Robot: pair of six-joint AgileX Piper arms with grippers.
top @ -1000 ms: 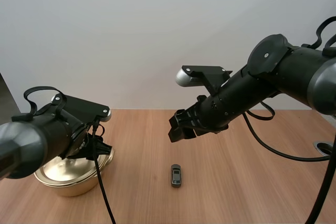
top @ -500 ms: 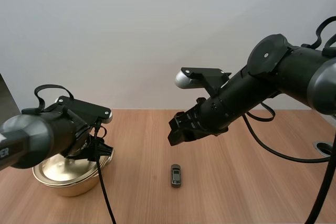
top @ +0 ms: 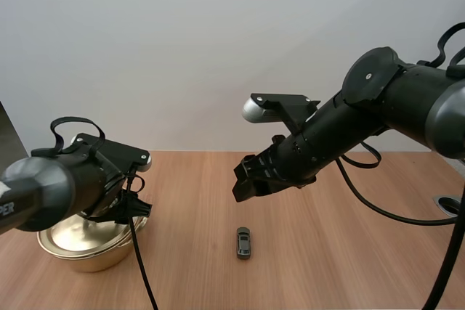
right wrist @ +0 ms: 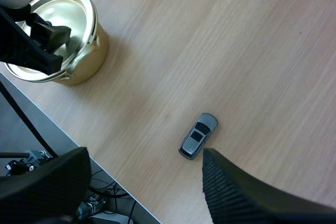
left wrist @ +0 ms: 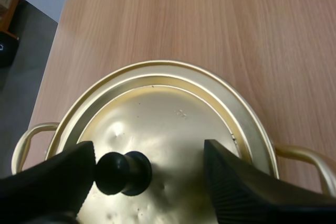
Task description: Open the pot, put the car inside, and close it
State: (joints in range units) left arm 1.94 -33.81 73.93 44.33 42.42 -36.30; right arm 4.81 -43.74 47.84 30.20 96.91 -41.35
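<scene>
The lid's round rim point(left wrist: 176, 64) is clear of the pot's side handles. I expect the lid to come off in one piece and the pot to stay standing when I lift.
A gold pot point(top: 81, 247) stands at the table's left with its lid point(left wrist: 173, 129) on. My left gripper point(left wrist: 149, 148) hangs low over the lid, open, with one finger point(left wrist: 52, 179) close beside the black knob point(left wrist: 123, 172) and the other point(left wrist: 247, 187) well apart from it. A small grey toy car point(top: 243, 242) lies on the wood near the table's middle. My right gripper point(top: 245, 178) hovers open above and behind the car point(right wrist: 198, 136), nothing between its fingers point(right wrist: 236, 192). From the right wrist the pot point(right wrist: 79, 51) shows off to the car's side with the left gripper point(right wrist: 44, 40) on top of it.
The wooden table point(top: 349, 252) lies bare between the pot and the car and to the car's right. Its left edge runs close beside the pot point(left wrist: 58, 40), with floor beyond. A round grommet point(top: 449, 205) sits at the far right edge.
My left arm has sunk lower over the pot and shifted slightly left, bringing its fingers around the lid's knob. The right arm and the car have stayed put.
</scene>
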